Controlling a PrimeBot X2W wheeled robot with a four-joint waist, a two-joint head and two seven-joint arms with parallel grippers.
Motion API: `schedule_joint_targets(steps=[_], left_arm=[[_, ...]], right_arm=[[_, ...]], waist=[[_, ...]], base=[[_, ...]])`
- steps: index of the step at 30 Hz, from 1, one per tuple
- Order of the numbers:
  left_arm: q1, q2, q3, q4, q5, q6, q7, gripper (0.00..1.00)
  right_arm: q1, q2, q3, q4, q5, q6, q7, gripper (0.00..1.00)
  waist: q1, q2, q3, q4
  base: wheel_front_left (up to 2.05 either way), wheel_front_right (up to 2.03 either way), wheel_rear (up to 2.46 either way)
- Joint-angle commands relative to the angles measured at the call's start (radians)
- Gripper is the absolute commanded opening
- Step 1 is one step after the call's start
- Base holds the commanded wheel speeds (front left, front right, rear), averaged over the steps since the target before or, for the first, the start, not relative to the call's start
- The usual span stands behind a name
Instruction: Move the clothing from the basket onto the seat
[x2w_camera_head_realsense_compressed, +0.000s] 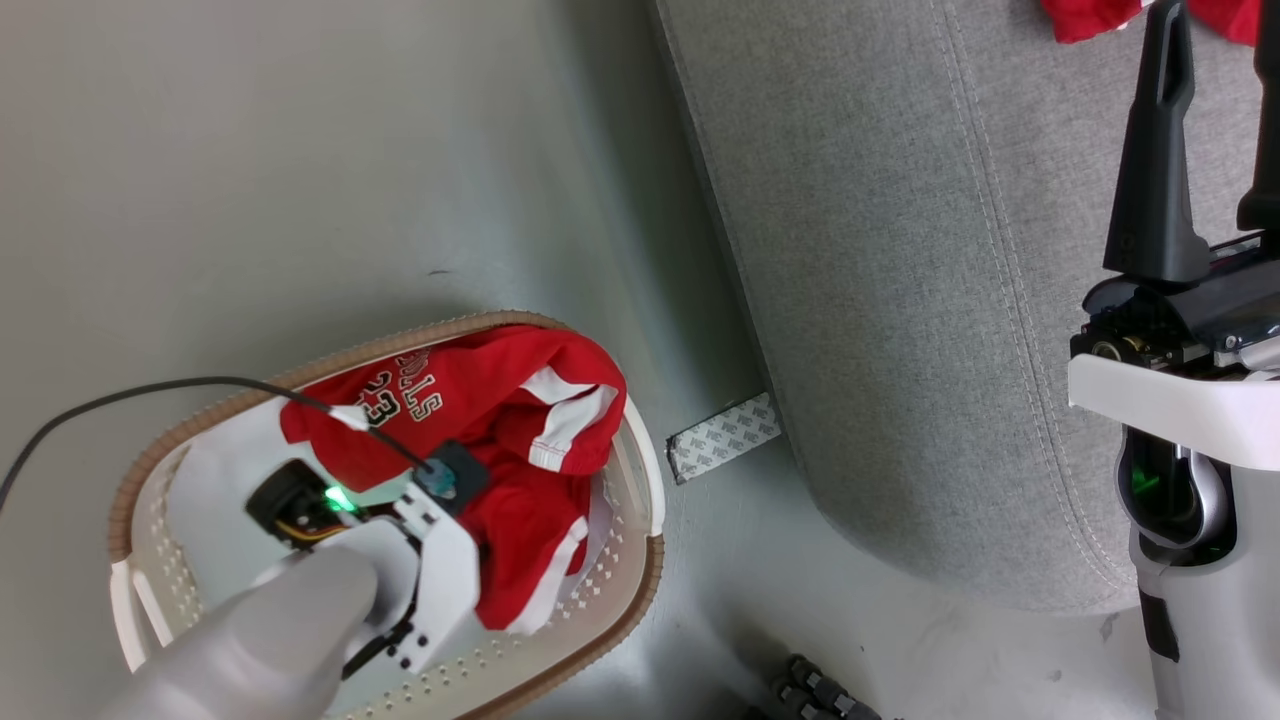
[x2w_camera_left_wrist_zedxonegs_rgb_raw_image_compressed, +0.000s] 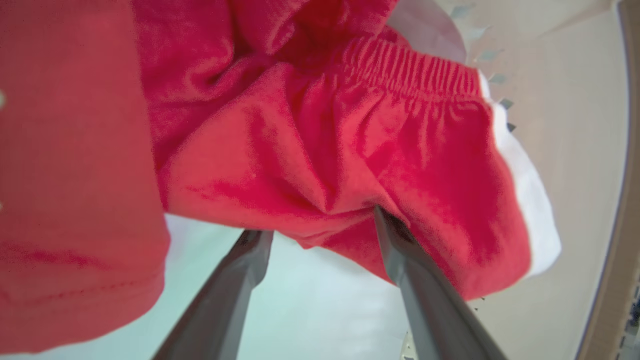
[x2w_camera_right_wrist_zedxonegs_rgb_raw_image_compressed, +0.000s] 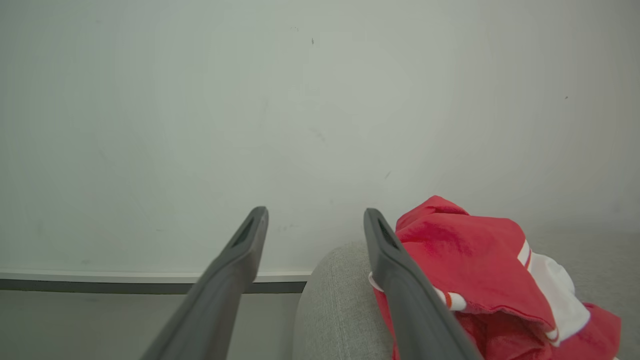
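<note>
My gripper will have the red clothing (x2w_camera_head_realsense_compressed: 525, 518) hanging as a bunched bundle with an end drooping when I lift it, because it lies doubled over in limp folds (x2w_camera_head_realsense_compressed: 571, 390).
The basket (x2w_camera_head_realsense_compressed: 640, 600), white with a tan rim, stands on the floor at the lower left and holds red clothing (x2w_camera_head_realsense_compressed: 500, 400) with white panels and black lettering. My left arm reaches down into it, and its wrist (x2w_camera_head_realsense_compressed: 430, 540) hides the fingers. In the left wrist view my left gripper (x2w_camera_left_wrist_zedxonegs_rgb_raw_image_compressed: 320, 225) is open, its tips pressed against a red fold (x2w_camera_left_wrist_zedxonegs_rgb_raw_image_compressed: 320, 150) near an elastic waistband. The grey seat (x2w_camera_head_realsense_compressed: 900, 250) fills the right side. My right gripper (x2w_camera_head_realsense_compressed: 1215, 60) hovers open over it, beside a red and white garment (x2w_camera_right_wrist_zedxonegs_rgb_raw_image_compressed: 475, 260) lying on the seat (x2w_camera_right_wrist_zedxonegs_rgb_raw_image_compressed: 340, 305).
A white patterned strip (x2w_camera_head_realsense_compressed: 723, 435) lies on the floor between basket and seat. A black cable (x2w_camera_head_realsense_compressed: 150, 392) runs from my left wrist off to the left. Dark ribbed parts (x2w_camera_head_realsense_compressed: 820, 692) show at the bottom edge. A pale wall (x2w_camera_right_wrist_zedxonegs_rgb_raw_image_compressed: 300, 100) stands behind the seat.
</note>
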Motion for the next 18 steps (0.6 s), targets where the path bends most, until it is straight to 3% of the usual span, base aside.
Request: schedule_joint_targets(steps=[1, 4, 5, 7, 8, 9, 18], left_arm=[[0.003, 0.012, -0.002, -0.018, 0.013, 0.001, 0.000, 1.00], [-0.025, 0.018, -0.002, -0.026, -0.008, 0.001, -0.041, 1.00], [-0.028, 0.014, -0.002, -0.026, -0.017, 0.001, -0.056, 0.93], [-0.032, 0.008, -0.003, -0.021, -0.025, 0.001, -0.076, 0.45], [-0.034, 0.005, -0.003, -0.020, -0.026, 0.001, -0.085, 0.08], [-0.034, 0.004, -0.003, -0.018, -0.026, 0.001, -0.089, 0.00], [-0.026, 0.006, -0.003, -0.022, -0.039, 0.001, -0.112, 0.00]], right_arm=[[0.013, 0.001, -0.002, -0.001, 0.005, -0.003, -0.002, 1.00], [0.016, 0.001, -0.005, -0.002, 0.001, -0.003, -0.002, 1.00], [0.016, 0.001, -0.006, -0.001, 0.000, -0.003, -0.002, 1.00], [0.016, 0.001, -0.005, 0.003, 0.001, -0.003, -0.002, 1.00], [0.015, 0.001, -0.005, 0.005, 0.002, -0.003, -0.002, 1.00], [0.014, 0.001, -0.005, 0.006, 0.002, -0.003, -0.002, 1.00], [0.000, 0.001, 0.005, 0.024, 0.000, -0.002, -0.002, 1.00]], waist=[[-0.0001, 0.0000, 0.003, 0.001], [-0.0001, 0.0000, 0.010, 0.005], [-0.0001, 0.0000, 0.011, 0.006], [-0.0001, 0.0000, 0.013, 0.006], [-0.0001, 0.0000, 0.013, 0.007], [-0.0001, 0.0000, 0.013, 0.007], [-0.0001, 0.0000, -0.004, 0.001]], base=[[0.00, 0.00, 0.00], [0.00, 0.00, 0.00], [0.00, 0.00, 0.00], [0.00, 0.00, 0.00], [0.00, 0.00, 0.00], [0.00, 0.00, 0.00], [0.00, 0.00, 0.00]])
